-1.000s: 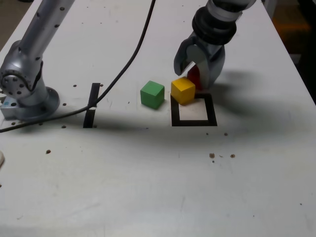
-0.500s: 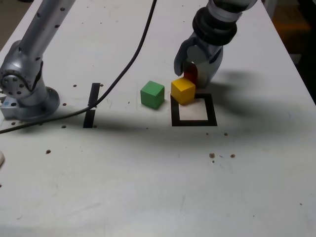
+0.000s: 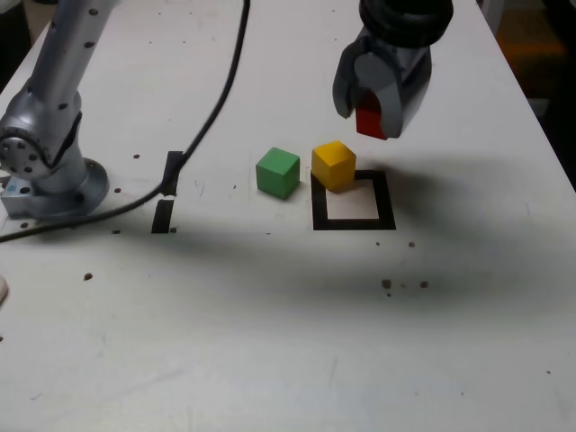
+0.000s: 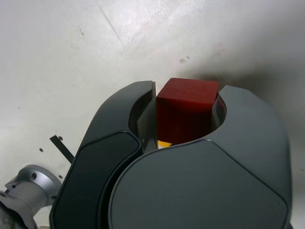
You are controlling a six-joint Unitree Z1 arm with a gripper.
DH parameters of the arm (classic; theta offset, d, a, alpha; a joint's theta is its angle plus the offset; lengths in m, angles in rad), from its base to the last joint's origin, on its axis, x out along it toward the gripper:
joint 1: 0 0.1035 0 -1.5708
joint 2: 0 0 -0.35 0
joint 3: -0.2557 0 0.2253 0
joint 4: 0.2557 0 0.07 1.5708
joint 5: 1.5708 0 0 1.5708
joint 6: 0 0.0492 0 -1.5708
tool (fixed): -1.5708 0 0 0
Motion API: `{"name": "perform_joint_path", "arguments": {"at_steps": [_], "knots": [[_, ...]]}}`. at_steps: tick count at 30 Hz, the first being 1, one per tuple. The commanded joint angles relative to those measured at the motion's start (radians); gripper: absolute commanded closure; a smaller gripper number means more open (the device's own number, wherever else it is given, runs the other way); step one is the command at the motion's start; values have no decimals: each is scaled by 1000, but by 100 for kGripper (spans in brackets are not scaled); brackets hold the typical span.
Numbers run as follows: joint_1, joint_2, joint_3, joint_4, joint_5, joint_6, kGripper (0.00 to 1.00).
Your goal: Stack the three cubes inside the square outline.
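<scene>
The yellow cube (image 3: 334, 166) lies across the far corner of the square outline, so the robot should move it off the outline (image 3: 353, 202) before the gripper lowers the red cube inside.
My gripper (image 3: 371, 119) is shut on the red cube (image 3: 370, 121) and holds it in the air, above and behind the square outline (image 3: 353, 220). In the wrist view the red cube (image 4: 187, 107) fills the gap between the two dark jaws, with a sliver of the yellow cube (image 4: 164, 143) showing below it. The yellow cube (image 3: 333, 165) sits on the table over the outline's far corner at the exterior view's left, overlapping the black frame. To its left in that view the green cube (image 3: 277, 172) rests on the table, outside the outline.
The arm's silver base (image 3: 49, 171) stands at the exterior view's left, with a black cable (image 3: 216, 108) trailing from it across the table. Two short black strips (image 3: 167, 193) lie near the base. Small dark specks dot the white tabletop.
The jaws closed on the red cube behind the yellow one, then the gripper lifted it off the table. The yellow and green cubes stayed put.
</scene>
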Motion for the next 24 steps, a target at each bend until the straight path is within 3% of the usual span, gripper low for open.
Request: {"name": "perform_joint_path", "arguments": {"at_steps": [1,8,13,21,24], "knots": [[-27,-3,-2,3,-14,-13,77],[-75,19,15,-15,-60,-46,77],[-82,28,46,-40,-68,-52,77],[-47,28,125,-54,-33,-53,77],[-25,13,176,-57,2,-66,77]]}}
